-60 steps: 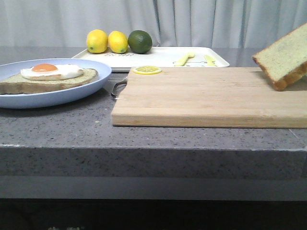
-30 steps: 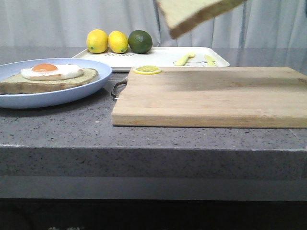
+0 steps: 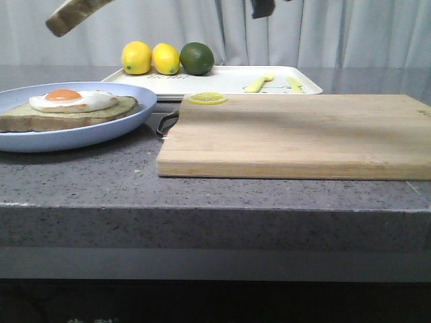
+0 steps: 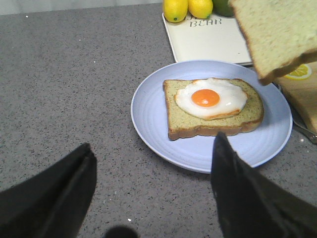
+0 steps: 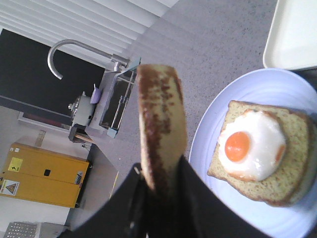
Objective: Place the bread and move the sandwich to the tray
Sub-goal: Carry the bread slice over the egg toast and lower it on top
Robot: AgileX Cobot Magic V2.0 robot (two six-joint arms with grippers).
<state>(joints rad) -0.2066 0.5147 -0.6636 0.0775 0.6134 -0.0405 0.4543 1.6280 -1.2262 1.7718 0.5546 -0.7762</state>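
Observation:
I should keep lowering the bread with my right gripper until the bread's low edge, which hangs over the uncovered fried egg, rests on the sandwich. Then I should let go.
My right gripper is shut on the bread, a brown-crusted slice seen edge-on in the right wrist view. In the front view the bread hangs high at the upper left, above the pale blue plate. The sandwich, a slice topped with a fried egg, lies on that plate. My left gripper stands open and empty over the counter, just short of the plate, with the sandwich beyond it. The white tray sits at the back.
A wooden cutting board lies right of the plate, with a lemon slice at its far left corner. Two lemons, a lime and yellow utensils rest on the tray. Part of an arm shows at the top.
The bread has travelled up and to the left, from the board's right end, across the top of the view, to above the plate. Plate, sandwich and board have not moved.

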